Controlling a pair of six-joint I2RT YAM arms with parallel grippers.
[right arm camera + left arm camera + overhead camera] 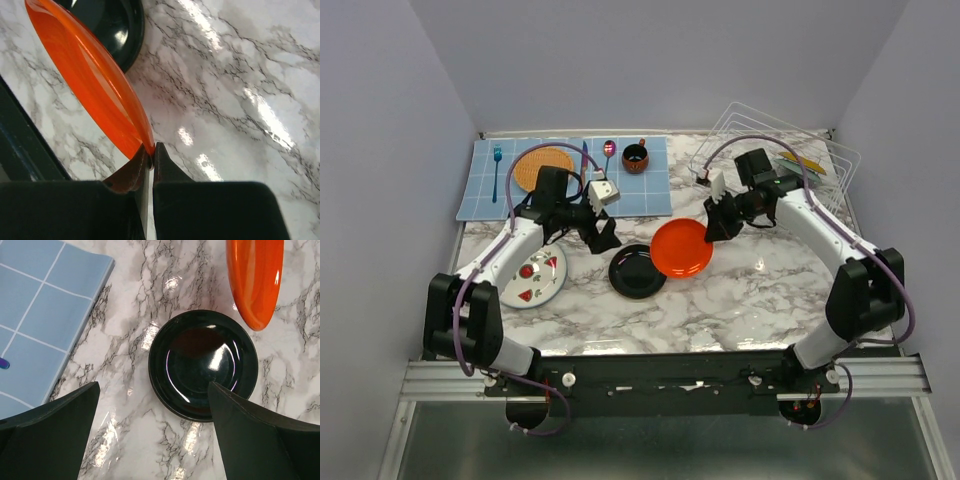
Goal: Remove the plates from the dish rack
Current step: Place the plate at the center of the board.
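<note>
The orange-red plate [681,249] is held tilted beside the black plate by my right gripper, so next I bring it above and grab its free rim [653,249] with my left gripper.
My right gripper [712,228] is shut on the rim of the orange-red plate [682,248], which hangs tilted just above the marble. In the right wrist view the fingertips [151,147] pinch that plate's edge [85,70]. A glossy black plate [637,271] lies flat beside it, partly under the orange plate's left edge. My left gripper [605,240] hovers open just behind the black plate [202,365], empty, its fingers [153,390] wide apart. A white plate with red wedges [533,277] lies at the left. The white wire dish rack [745,115] stands at the back right with something yellow in it.
A blue checked mat [480,195] at the back left holds an orange woven disc [543,167], a blue fork [497,165], a spoon [608,150], a dark mug [635,157] and a purple knife [604,192]. Walls close in the table on three sides.
</note>
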